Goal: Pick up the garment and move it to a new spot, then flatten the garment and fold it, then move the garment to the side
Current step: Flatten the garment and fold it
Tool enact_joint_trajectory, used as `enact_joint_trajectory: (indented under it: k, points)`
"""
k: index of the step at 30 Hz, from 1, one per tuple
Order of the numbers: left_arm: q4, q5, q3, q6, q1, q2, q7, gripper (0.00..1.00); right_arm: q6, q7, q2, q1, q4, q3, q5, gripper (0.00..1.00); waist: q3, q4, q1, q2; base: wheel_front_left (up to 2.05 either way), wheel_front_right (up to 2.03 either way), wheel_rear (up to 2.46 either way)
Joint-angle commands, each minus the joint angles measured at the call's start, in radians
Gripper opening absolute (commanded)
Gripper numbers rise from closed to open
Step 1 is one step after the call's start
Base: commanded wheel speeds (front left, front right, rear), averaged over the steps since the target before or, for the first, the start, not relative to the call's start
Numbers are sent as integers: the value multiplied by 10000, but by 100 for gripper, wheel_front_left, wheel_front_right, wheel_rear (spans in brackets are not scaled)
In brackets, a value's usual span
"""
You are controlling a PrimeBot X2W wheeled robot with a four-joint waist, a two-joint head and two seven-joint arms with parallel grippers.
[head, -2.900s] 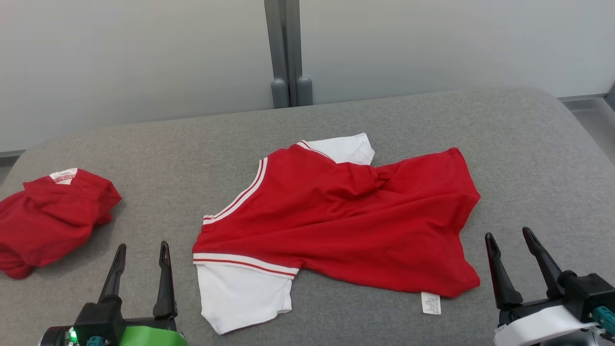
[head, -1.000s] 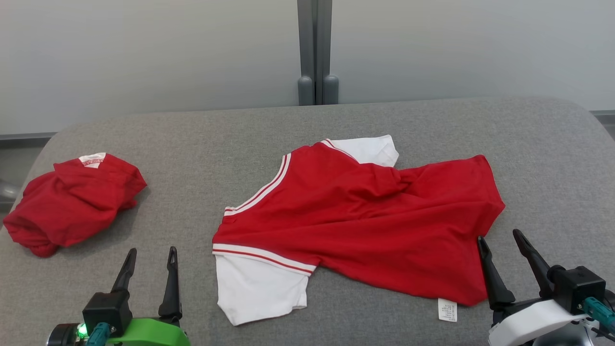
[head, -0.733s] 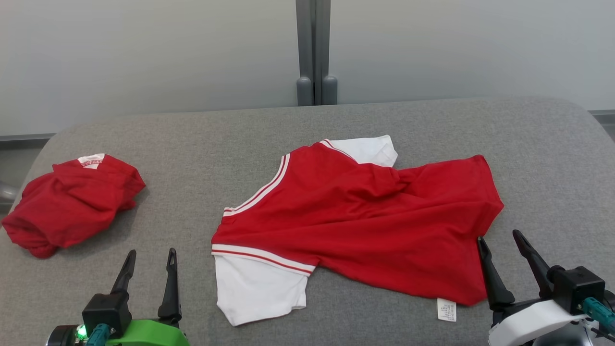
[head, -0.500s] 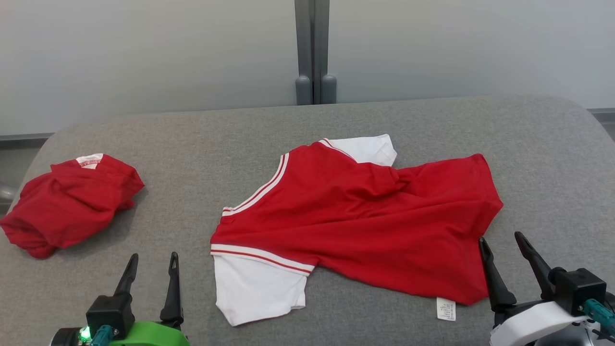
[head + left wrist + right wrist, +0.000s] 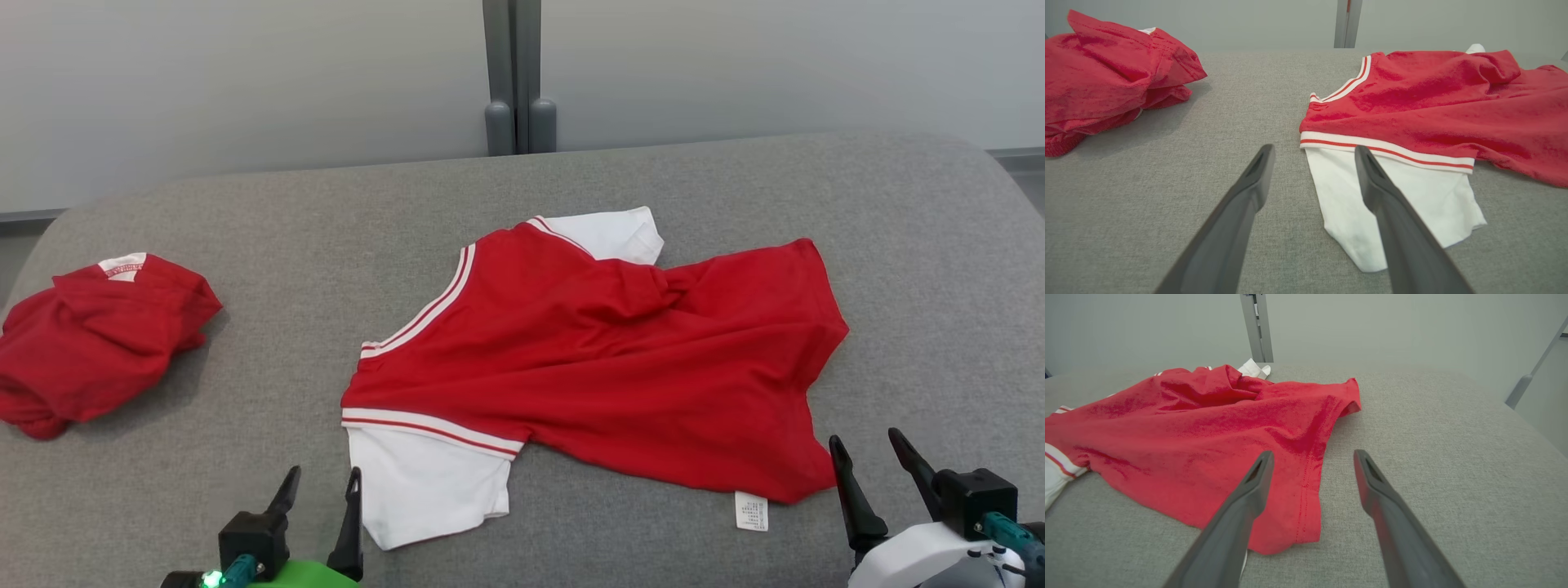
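I see a white tag (image 5: 751, 511) poking out of the garment's near side seam (image 5: 736, 491), so the tag will move onto the red body when I fold that edge over.
A red garment (image 5: 604, 359) with white sleeves and striped trim lies spread but wrinkled on the grey padded table (image 5: 326, 237), collar to the left, hem to the right. Its near white sleeve (image 5: 424, 490) points toward me. My left gripper (image 5: 323, 477) stands open just left of that sleeve, above the table; in the left wrist view the gripper (image 5: 1312, 152) has its right finger over the sleeve (image 5: 1412, 200). My right gripper (image 5: 865, 441) is open beside the hem's near corner; the right wrist view shows the gripper (image 5: 1312, 456) at the hem edge (image 5: 1306, 490).
A second red garment (image 5: 90, 335) lies bundled at the table's left edge, seen as a red bundle (image 5: 1106, 77) from the left wrist. A grey post (image 5: 514, 82) rises behind the table against a pale wall. Bare grey surface lies right of the hem.
The head camera has shifted, so the whole scene sits differently. My left gripper has moved right toward the white sleeve. Both grippers stay open and the garment lies as before.
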Motion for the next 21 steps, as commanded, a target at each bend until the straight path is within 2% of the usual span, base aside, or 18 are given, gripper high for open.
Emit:
enact_joint_trajectory:
  k: [1, 12, 17, 21]
  points:
    - [230, -23, -102, -48, -251, -17, -74, 100, -19, -92, -66, -201, 271, 49, 62, 100, 197, -56, 0, 0, 0, 0, 0]
    - [2667, -329, -694, 70, -1263, -245, -470, 100, -19, -588, -83, -1279, 2940, 742, 650, 100, 740, -58, 0, 0, 0, 0, 0]
    - [3415, -465, -868, 150, -1459, -283, -543, 100, -19, -674, -12, -1503, 3677, 1104, 994, 100, 773, -33, 0, 0, 0, 0, 0]
    - [3891, -760, -1022, -27, -1527, -304, -562, 100, -19, -674, 52, -1660, 3968, 1343, 1271, 100, 770, -41, 0, 0, 0, 0, 0]
